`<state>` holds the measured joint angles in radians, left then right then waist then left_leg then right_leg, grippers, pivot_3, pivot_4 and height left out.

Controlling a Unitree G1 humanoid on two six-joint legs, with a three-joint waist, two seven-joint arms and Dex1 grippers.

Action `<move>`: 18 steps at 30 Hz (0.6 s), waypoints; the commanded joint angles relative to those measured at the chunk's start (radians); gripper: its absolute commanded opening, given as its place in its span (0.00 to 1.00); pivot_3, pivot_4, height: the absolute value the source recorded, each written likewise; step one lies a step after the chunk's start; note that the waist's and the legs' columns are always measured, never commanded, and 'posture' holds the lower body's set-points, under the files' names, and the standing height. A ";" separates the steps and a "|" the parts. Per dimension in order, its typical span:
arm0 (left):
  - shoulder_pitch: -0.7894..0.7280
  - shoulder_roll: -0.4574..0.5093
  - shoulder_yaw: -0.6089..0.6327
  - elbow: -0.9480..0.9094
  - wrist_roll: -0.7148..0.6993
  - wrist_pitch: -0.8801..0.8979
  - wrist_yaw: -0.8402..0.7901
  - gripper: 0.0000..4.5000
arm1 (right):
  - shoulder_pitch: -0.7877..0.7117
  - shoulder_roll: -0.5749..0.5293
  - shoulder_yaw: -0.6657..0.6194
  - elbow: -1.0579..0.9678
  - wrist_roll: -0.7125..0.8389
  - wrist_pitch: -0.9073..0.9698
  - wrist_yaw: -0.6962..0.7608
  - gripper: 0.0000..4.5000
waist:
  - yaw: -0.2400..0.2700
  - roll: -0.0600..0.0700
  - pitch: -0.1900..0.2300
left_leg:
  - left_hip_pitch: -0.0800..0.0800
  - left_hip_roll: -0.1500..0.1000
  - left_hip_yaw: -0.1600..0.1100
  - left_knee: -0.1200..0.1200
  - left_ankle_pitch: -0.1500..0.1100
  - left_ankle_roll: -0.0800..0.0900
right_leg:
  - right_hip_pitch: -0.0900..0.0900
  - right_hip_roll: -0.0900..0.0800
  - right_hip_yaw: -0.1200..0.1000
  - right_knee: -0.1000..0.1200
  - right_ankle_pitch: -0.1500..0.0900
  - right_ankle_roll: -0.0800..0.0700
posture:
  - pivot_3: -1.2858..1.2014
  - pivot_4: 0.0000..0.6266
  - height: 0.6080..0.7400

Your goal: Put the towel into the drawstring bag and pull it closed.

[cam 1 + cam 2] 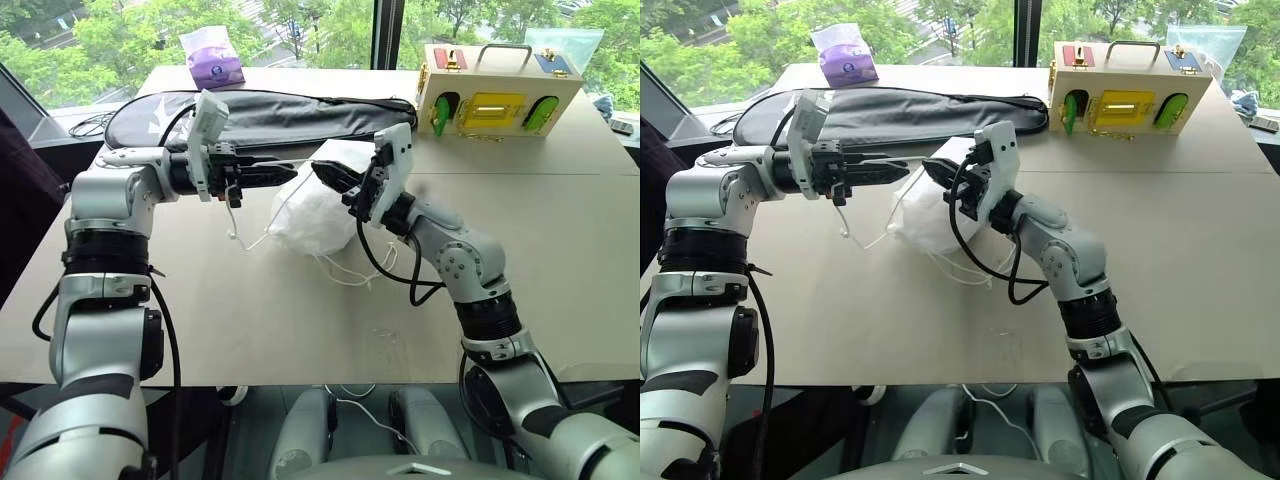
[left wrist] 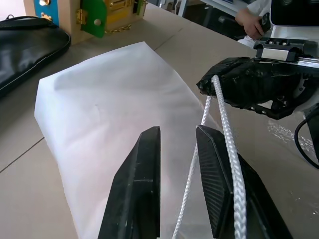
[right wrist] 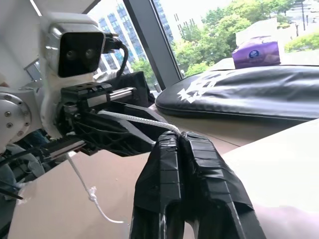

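Observation:
My left gripper should open wide and my right gripper should pull the cord clear (image 3: 149,122), because one piece of the cord (image 2: 234,162) lies over my left gripper's finger.
The white drawstring bag (image 1: 310,215) lies bulging on the table between my two grippers. The towel is hidden. My right gripper (image 1: 325,170) hovers over the bag's upper end, shut on the white drawstring cord (image 2: 215,99). In the right wrist view the cord (image 3: 134,118) stretches from its closed tips (image 3: 174,137) across to the left gripper. My left gripper (image 1: 300,172) points at the right one from close by. Its fingers (image 2: 142,169) stand a little apart, with one strand running between them and one lying over a finger. A knotted cord end (image 1: 232,232) dangles below it.
A long black racket case (image 1: 280,112) lies right behind the bag, with a purple tissue pack (image 1: 212,62) beyond it. A wooden latch box (image 1: 495,100) stands at the back right. More cord loops (image 1: 350,270) trail on the table in front of the bag. A person's hand (image 2: 246,17) shows far off.

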<state>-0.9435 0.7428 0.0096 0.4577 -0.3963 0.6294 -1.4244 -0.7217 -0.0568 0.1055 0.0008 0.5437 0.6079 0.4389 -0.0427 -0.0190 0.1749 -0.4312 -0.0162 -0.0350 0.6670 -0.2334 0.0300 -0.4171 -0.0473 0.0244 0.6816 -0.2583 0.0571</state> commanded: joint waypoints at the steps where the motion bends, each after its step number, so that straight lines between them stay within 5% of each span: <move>1: 0.002 0.017 -0.002 -0.068 -0.024 0.008 -0.034 0.25 | -0.002 -0.013 -0.015 -0.043 -0.017 -0.017 0.009 0.02 | 0.000 0.000 0.000 | 0.000 0.000 0.000 0.000 0.000 0.000 | 0.000 0.000 0.000 0.000 0.000 0.000 | 0.52 0.24 1.00; 18: -0.028 -0.033 0.070 -0.017 -0.065 0.026 0.097 0.25 | 0.159 -0.090 -0.078 -0.229 0.002 0.070 -0.012 0.02 | 0.001 0.000 0.000 | 0.000 0.000 0.000 0.000 0.000 0.001 | 0.001 0.000 0.000 0.000 0.000 0.000 | 0.52 0.24 1.00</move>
<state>-0.9740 0.7007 0.0628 0.4441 -0.4688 0.6820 -1.3405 -0.5573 -0.1431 0.0627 -0.1597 0.5132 0.6693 0.4302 -0.0421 -0.0189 0.1749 -0.4308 -0.0158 -0.0352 0.6672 -0.2338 0.0306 -0.4165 -0.0469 0.0243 0.6818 -0.2584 0.0571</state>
